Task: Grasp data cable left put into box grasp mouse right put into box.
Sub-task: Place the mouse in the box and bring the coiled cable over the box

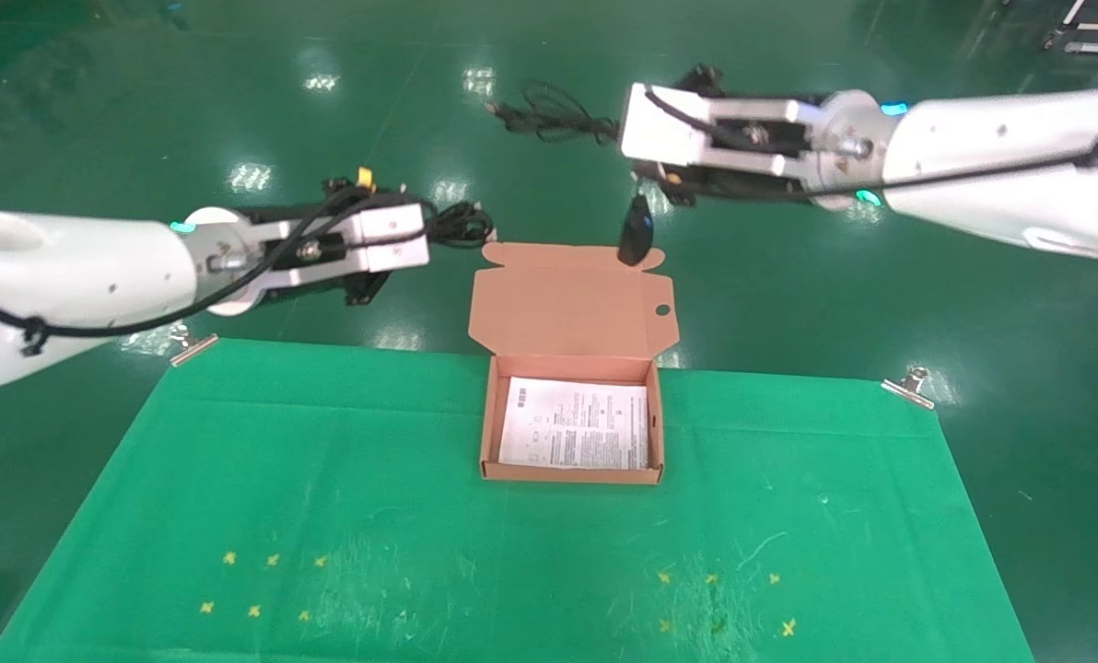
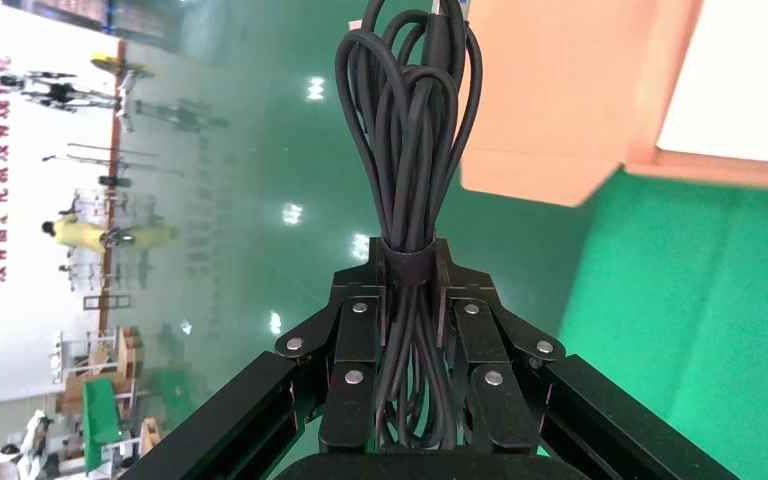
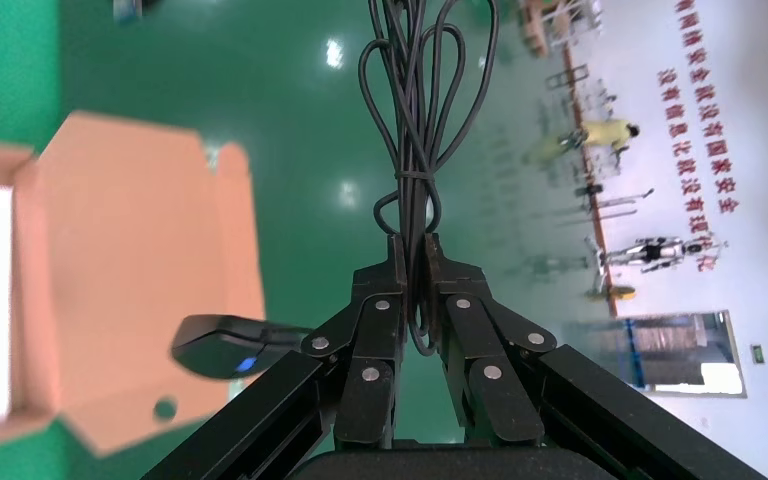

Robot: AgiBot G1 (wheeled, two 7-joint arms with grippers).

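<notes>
My left gripper should move back and leave the box (image 1: pixel 574 425) to the mouse (image 1: pixel 636 231) first, because the mouse is hanging at the lid close to the data cable.
My left gripper (image 1: pixel 431 232) is shut on the data cable (image 1: pixel 461 224), a black looped bundle, and holds it in the air to the left of the box lid; in the left wrist view the fingers (image 2: pixel 408 255) clamp the bundle (image 2: pixel 407 130) at its band. My right gripper (image 1: pixel 626 145) is shut on the mouse's thin cord (image 1: pixel 549 115), and the black mouse (image 1: pixel 636 232) dangles just above the lid's far edge. The right wrist view shows the gripper (image 3: pixel 412 250), the cord (image 3: pixel 420 90) and the mouse (image 3: pixel 222 345) with its blue light. The open box (image 1: pixel 485 433) has a white sheet inside.
The box stands at the far middle of a green cloth-covered table (image 1: pixel 328 460), its lid (image 1: pixel 558 299) folded back over the edge. Metal clips (image 1: pixel 908 387) (image 1: pixel 190 348) pin the cloth's far corners. Yellow crosses (image 1: pixel 254 610) mark the near cloth. Shiny green floor lies beyond.
</notes>
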